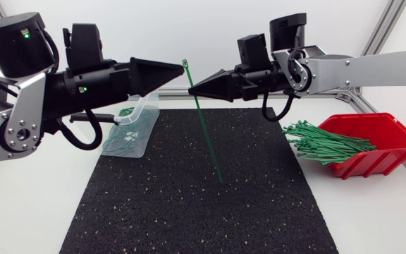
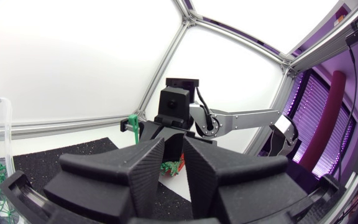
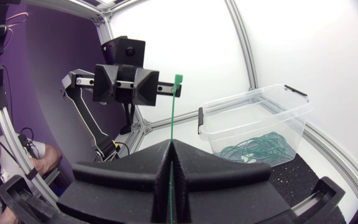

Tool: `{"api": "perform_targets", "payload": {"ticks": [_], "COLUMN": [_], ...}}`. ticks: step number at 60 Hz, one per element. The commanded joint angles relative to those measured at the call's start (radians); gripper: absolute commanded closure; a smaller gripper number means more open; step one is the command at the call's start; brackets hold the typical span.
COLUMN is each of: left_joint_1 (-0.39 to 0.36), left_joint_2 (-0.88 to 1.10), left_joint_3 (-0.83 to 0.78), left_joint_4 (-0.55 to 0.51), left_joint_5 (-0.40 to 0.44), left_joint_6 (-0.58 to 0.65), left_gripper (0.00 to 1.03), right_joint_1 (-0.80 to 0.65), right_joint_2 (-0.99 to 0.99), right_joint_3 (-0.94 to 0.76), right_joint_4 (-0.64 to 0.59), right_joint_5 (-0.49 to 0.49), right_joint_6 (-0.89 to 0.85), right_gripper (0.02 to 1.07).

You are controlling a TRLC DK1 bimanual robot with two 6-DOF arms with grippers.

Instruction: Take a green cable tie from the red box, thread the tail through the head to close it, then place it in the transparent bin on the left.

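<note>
The strap runs long and thin [image 1: 213,156] below the cable tie's head. The green cable tie [image 1: 201,116] will bend into a curve when I lift its tail.
A green cable tie [image 1: 206,130] stands nearly upright over the black mat [image 1: 189,219], straight and unthreaded. Its head [image 1: 186,64] is uppermost and its tail points down to the mat. My right gripper [image 1: 192,88] is shut on the strap a little below the head, and the strap [image 3: 173,118] rises from between its fingers [image 3: 169,144]. My left gripper [image 1: 180,70] faces it, tip just beside the head. Its fingers [image 2: 173,146] stand slightly apart, open, with nothing between them, and the head [image 2: 131,122] sits beside one finger. The right wrist view shows the left gripper [image 3: 132,85] next to the head.
The red box [image 1: 383,159] at the right holds a bundle of several green ties [image 1: 323,141]. The transparent bin [image 1: 141,113] at the mat's back left holds closed green ties [image 1: 124,143]; the same bin [image 3: 253,112] shows in the right wrist view.
</note>
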Motion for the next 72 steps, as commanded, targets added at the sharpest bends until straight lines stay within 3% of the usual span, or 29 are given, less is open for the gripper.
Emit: {"api": "perform_targets", "payload": {"ticks": [1,8,37,72], "left_joint_1": [0.004,0.004,0.027,-0.003], "left_joint_2": [0.03,0.048,0.133,0.168], "left_joint_3": [0.027,0.04,0.131,0.155], "left_joint_4": [0.011,0.011,0.009,0.015], "left_joint_5": [0.009,0.009,0.038,0.035], "left_joint_6": [0.01,0.008,-0.03,-0.031], "left_gripper": [0.77,0.71,0.63,0.67], "right_joint_1": [-0.004,-0.005,0.004,0.022], "right_joint_2": [-0.027,-0.052,-0.046,-0.046], "right_joint_3": [-0.045,-0.079,-0.092,-0.108], "right_joint_4": [0.129,0.279,0.281,0.302], "right_joint_5": [-0.006,-0.003,-0.009,-0.009], "right_joint_6": [0.202,0.343,0.398,0.407], "right_gripper": [1.01,1.01,1.01,1.01]}}
